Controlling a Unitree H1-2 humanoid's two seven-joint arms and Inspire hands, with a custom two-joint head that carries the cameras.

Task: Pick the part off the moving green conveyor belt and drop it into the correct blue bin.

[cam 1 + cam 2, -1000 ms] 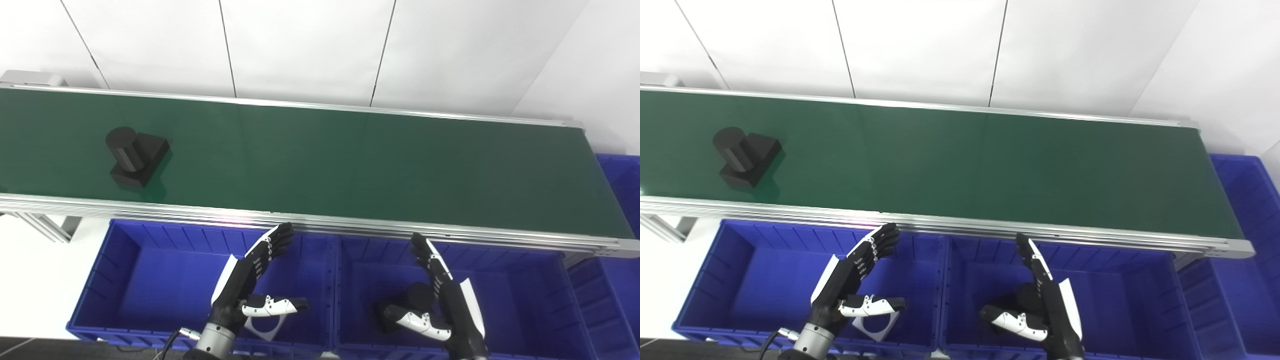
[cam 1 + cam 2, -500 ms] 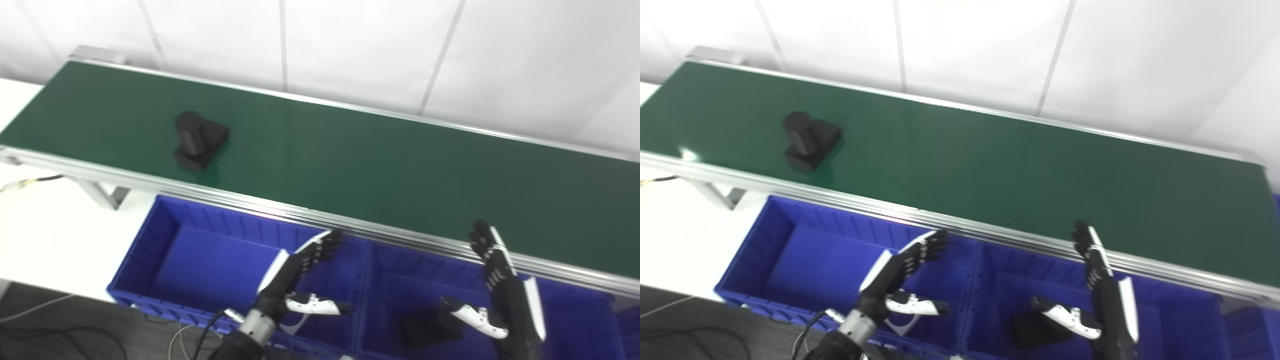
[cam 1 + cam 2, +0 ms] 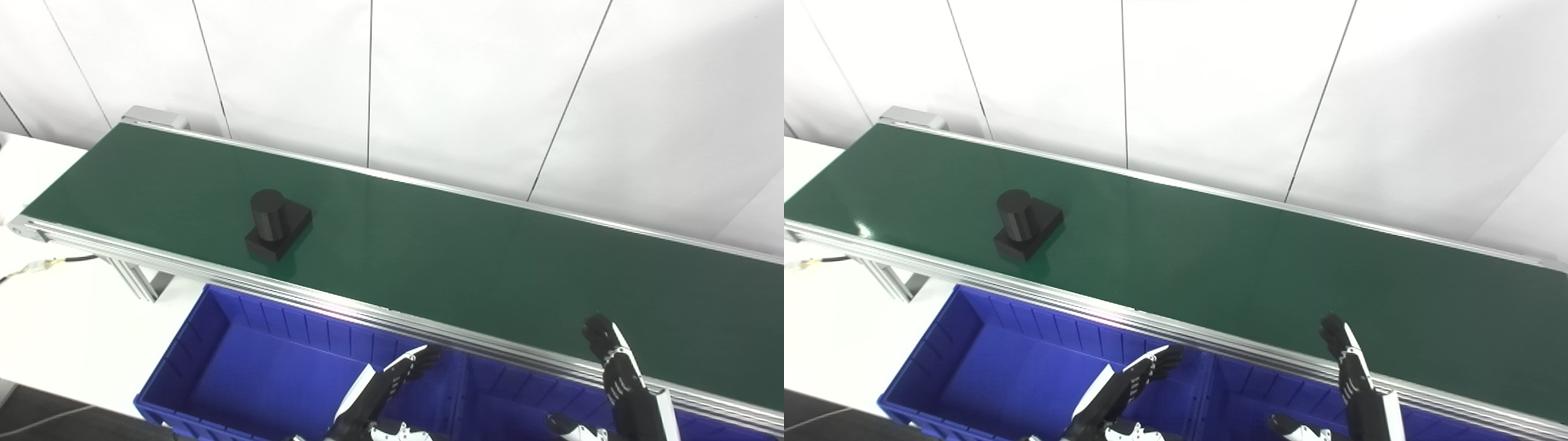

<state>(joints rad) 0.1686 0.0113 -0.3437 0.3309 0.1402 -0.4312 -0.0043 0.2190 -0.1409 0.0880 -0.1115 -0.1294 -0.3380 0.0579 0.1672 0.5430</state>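
Observation:
I expect the flat block [image 3: 297,218] to come along as one piece when I lift the cylinder, because the black cylinder's foot [image 3: 272,236] runs flush into the flat block.
A black part [image 3: 276,225], a short cylinder standing on a flat block, rides on the green conveyor belt [image 3: 465,263] toward its left end. My left hand [image 3: 383,398] is open at the bottom of the view, over the left blue bin [image 3: 257,373], holding nothing. To its right, my right hand [image 3: 621,386] is also open, its fingers pointing up across the belt's near rail. Both hands are far right of the part and nearer to me. The lower halves of both hands are cut off by the picture's edge.
The belt's aluminium near rail [image 3: 306,297] runs between the bins and the belt. A second blue bin [image 3: 1274,398] adjoins the first on the right. White table surface [image 3: 55,331] and a cable [image 3: 43,266] lie at the left. White wall panels stand behind the belt.
The camera has swung up and left, so the whole scene shifted. The part has ridden a little further right along the belt. Both hands stay open, now lower in the picture.

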